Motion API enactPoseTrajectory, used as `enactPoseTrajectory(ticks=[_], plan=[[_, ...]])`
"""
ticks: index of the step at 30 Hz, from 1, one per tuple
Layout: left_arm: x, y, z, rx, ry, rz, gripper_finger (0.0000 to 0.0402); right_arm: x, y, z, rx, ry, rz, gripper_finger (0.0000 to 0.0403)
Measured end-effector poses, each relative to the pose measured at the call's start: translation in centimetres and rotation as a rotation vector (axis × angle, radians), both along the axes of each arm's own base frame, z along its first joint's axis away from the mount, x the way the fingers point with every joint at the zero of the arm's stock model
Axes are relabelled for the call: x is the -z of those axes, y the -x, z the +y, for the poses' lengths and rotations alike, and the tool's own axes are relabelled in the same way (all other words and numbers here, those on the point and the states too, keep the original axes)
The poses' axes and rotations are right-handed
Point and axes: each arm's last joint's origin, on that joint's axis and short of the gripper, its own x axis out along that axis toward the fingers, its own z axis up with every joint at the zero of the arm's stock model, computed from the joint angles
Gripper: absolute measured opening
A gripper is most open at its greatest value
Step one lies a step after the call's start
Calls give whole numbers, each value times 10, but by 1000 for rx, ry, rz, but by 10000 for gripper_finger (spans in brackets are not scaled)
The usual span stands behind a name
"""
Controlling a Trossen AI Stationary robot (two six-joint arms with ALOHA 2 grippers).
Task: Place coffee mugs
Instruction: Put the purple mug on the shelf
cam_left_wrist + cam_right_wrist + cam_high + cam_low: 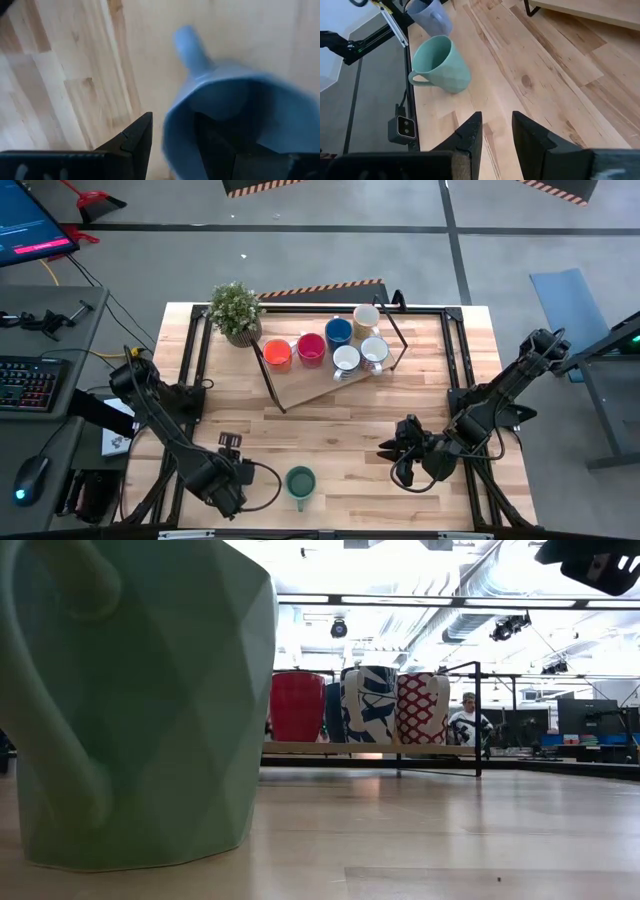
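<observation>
The open fingers are on both sides of the grey-blue mug's rim (176, 103) and clear of the mug's handle, so the robot's left gripper should stay on this line until both fingers pinch the mug's side (167, 134).
A grey-blue mug (240, 100) stands upright on the table near its front left, also in the right wrist view (427, 17); the arm hides it from above. My left gripper (172, 122) (232, 470) points down over it, open, one finger inside the mug and one outside, close to the handle (192, 47). To its right, a green mug (300, 480) (442, 60) sits on its base near the front edge. Farther right, my right gripper (385, 450) (497, 120) hangs open above bare wood, slanting down toward the green mug. My left gripper straddles the grey-blue mug's rim (172, 117) beside the handle, coming from above. A gap shows between the outer finger (137, 142) and the wall. Whether the inner finger (215, 145) touches the wall, I cannot tell.
A wooden tray (300, 385) with a black frame at the back middle holds several mugs, among them orange (277, 352), red (311, 347) and blue (338, 331). A potted plant (236, 310) stands at the back left. Bare tabletop lies between tray and front edge.
</observation>
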Motion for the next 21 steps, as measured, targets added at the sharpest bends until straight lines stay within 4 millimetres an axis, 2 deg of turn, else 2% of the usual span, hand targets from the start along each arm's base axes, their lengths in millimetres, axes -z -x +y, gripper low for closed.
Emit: enactPoseTrajectory(ticks=[7,12,16,19,21], plan=[[18,2,9,-47,-36,16,133,0,0,0,0,-2,-2,87],[32,-2,10,-80,29,-14,133,0,0,0,0,-2,-2,87],[35,-7,13,-113,61,-22,132,0,0,0,0,-2,-2,87],[35,-10,16,-149,72,-9,115,0,0,0,0,-2,-2,87],[35,-12,18,-162,83,4,83,0,0,0,0,-2,-2,87]])
